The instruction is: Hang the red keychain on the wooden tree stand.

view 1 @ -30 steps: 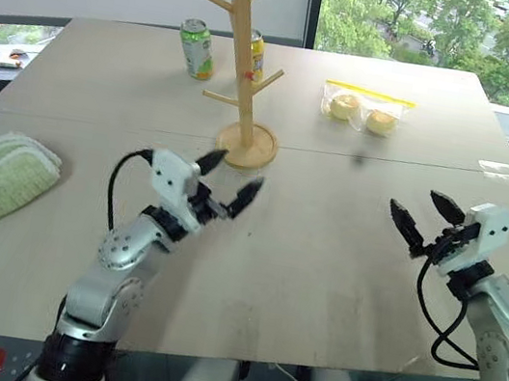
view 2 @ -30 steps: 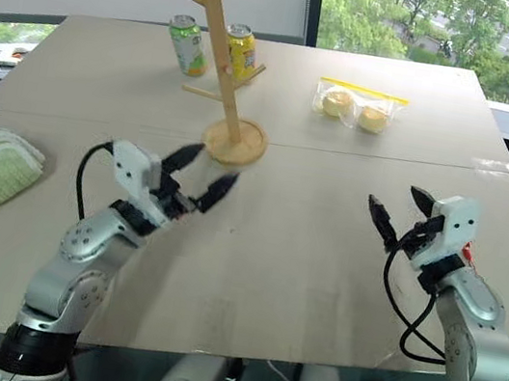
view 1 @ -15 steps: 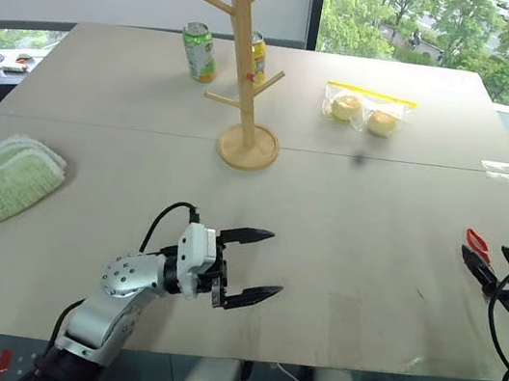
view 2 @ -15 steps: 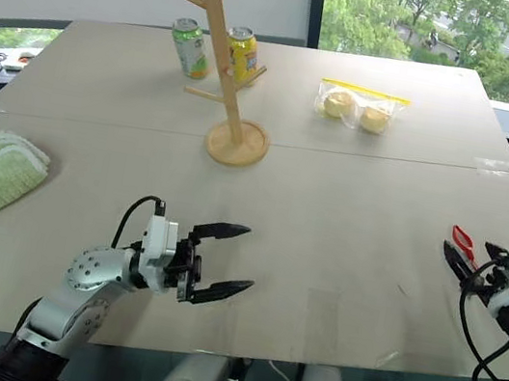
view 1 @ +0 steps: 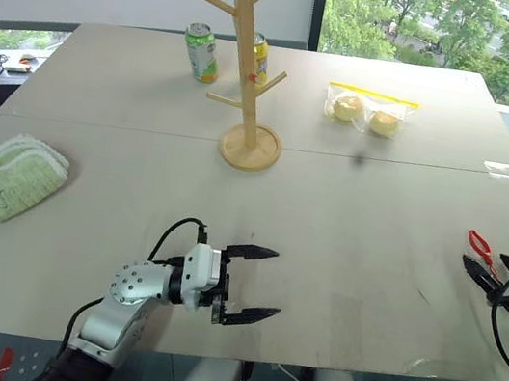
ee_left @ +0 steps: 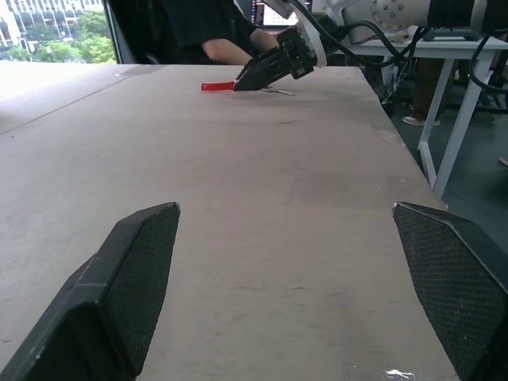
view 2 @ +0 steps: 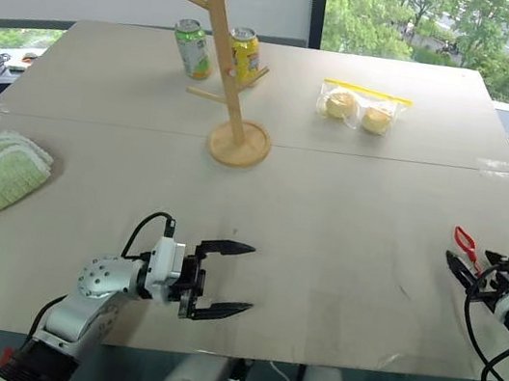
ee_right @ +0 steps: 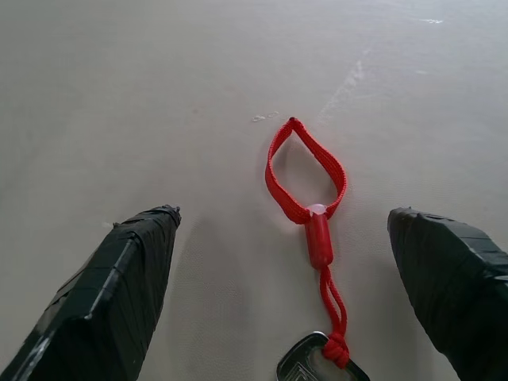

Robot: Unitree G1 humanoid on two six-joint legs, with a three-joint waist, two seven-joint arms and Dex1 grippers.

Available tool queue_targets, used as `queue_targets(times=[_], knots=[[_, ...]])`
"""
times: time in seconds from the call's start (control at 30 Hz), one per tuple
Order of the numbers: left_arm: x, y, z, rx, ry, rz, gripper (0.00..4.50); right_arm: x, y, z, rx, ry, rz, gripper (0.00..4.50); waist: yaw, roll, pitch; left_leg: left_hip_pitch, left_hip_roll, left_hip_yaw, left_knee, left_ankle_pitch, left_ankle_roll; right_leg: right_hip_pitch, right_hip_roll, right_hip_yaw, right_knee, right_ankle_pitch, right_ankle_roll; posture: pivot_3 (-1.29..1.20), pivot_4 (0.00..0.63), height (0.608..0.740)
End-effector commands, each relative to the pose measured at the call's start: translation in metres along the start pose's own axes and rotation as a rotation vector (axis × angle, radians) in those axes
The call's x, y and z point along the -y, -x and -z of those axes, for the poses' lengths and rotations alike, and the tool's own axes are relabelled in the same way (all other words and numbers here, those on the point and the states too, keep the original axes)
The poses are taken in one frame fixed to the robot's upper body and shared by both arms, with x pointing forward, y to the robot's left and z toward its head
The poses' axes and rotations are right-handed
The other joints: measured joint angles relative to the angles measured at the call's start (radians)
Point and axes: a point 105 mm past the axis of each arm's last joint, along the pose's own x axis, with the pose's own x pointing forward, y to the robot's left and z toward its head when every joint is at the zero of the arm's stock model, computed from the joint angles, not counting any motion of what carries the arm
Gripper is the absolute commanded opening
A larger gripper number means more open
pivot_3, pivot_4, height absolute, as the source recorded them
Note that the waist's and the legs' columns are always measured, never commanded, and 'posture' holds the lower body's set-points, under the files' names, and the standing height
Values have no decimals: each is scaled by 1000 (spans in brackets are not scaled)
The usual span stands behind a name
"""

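Observation:
The red keychain (view 1: 480, 246) is far from my left gripper, so my right gripper should squeeze the bead (ee_right: 319, 240) under the keychain's loop and take the loop to the stand.
The red keychain (ee_right: 309, 198) lies flat on the table near its right edge, its loop pointing away from me and the silver key (ee_right: 313, 367) nearest my wrist. My right gripper (ee_right: 284, 213) is open, low over the table, with one finger on each side of the strap and not touching it; the head view shows the same at the right gripper (view 1: 486, 265) and keychain (view 1: 478, 244). My left gripper (view 1: 268, 283) is open and empty near the front edge, pointing right. The wooden tree stand (view 1: 247, 62) stands upright far back, left of centre.
A green can (view 1: 201, 52) and a yellow can (view 1: 259, 54) stand behind the stand. A clear bag of buns (view 1: 366, 109) lies at the back right, a folded green cloth (view 1: 8, 174) at the left. A person (ee_left: 230, 32) sits beyond the table's right edge.
Both arms came down. The left gripper drew back from the stand's base to the front edge and turned rightward. The right gripper swung right to the keychain.

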Motion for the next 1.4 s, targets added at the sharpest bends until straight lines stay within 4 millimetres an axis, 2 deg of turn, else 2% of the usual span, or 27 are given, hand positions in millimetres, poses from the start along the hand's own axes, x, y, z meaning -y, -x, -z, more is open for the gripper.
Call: queue_targets(times=[0.03, 0.4, 0.43, 0.5, 0.63, 0.67, 0.73, 0.77, 0.93, 1.0, 1.07, 1.13, 1.27, 1.33, 1.4], knots=[[3, -1, -5, 14, -27, 13, 4475, 0, -1, -5, 19, 13, -3, 4500, 0, 0, 0, 0, 0, 0, 0, 0, 0, 0, 0, 0, 0, 0, 0, 0, 150, 740], [5, -3, -8, 14, -36, 8, 4475, 1, 0, 7, -6, -19, 6, 4500, 0, 0, 0, 0, 0, 0, 0, 0, 0, 0, 0, 0, 0, 0, 0, 0, 150, 740], [5, -3, -8, 14, -37, 8, 4500, 1, 0, 7, -6, -21, 7, 4094, 0, 0, 0, 0, 0, 0, 0, 0, 0, 0, 0, 0, 0, 0, 0, 0, 150, 740], [5, -3, -8, 15, -37, 7, 4500, 2, 0, 8, -7, -22, 8, 3657, 0, 0, 0, 0, 0, -1, 0, 0, 0, 0, 0, -1, 0, 0, 0, 0, 150, 740], [4, -4, -9, 18, -38, 6, 4500, 2, 1, 8, -10, -22, 8, 1843, 0, 0, 0, 0, 0, 0, 0, 0, 0, 0, 0, -1, 0, 0, 0, 0, 150, 740], [5, -5, -9, 19, -38, 7, 4500, 2, 1, 8, -10, -22, 9, 1161, 0, 0, 0, 0, 0, 0, 0, 0, 0, 0, 0, -1, 0, 0, 0, 0, 150, 740], [5, -7, -11, 21, -39, 10, 4500, 2, 1, 8, -10, -22, 8, 678, 0, 0, 0, 0, 0, -1, 0, 0, 0, 0, 0, -1, 0, 0, 0, 0, 150, 740], [5, -7, -11, 20, -40, 12, 4500, 2, 0, 8, -9, -22, 8, 184, 0, 0, 0, 0, 0, -1, 0, 0, 0, 0, 0, -1, 0, 0, 0, 0, 150, 740], [1, -9, -16, 29, -49, -3, 4500, 2, 0, 6, 0, -23, 11, 83, 0, 0, 0, 0, 0, -1, 0, 0, 0, 0, 0, -1, 0, 0, 0, 0, 150, 740], [-8, -14, -28, 61, -49, -45, 4500, -1, -3, -5, 32, 19, 8, 83, 0, 0, 0, 0, 0, -1, 0, 0, 0, 0, 0, -1, 0, 0, 0, 0, 150, 740], [-22, -17, -40, 91, -27, -125, 4500, -10, -7, -28, 101, 92, -12, 83, 0, 0, 0, 0, 0, -1, 0, 0, 0, 0, 0, -1, 0, 0, 0, 0, 150, 740], [-40, -16, -53, 116, -15, -233, 4500, -28, -14, -60, 202, 159, -51, 83, -5, 1, 0, 0, 1, 0, 0, 0, 0, 0, 1, -1, 0, 0, 1, 0, 150, 740], [-68, -11, -86, 185, 38, -416, 4500, -84, -26, -126, 400, 271, -167, 83, -18, 2, 1, 0, 1, -1, 0, 0, 0, 0, 1, -1, 0, 1, 3, 0, 150, 740], [-82, -3, -101, 196, 81, -490, 4500, -123, -29, -159, 514, 348, -246, 83, -23, 2, 1, -1, 2, -2, 0, 0, 0, -1, 2, -2, 1, 2, 4, 0, 150, 740], [-91, 8, -116, 215, 94, -548, 4500, -157, -31, -181, 600, 407, -317, 83, -24, 1, 2, -1, 3, -3, 0, 0, 0, -1, 4, -3, 0, 2, 4, 0, 150, 740]])
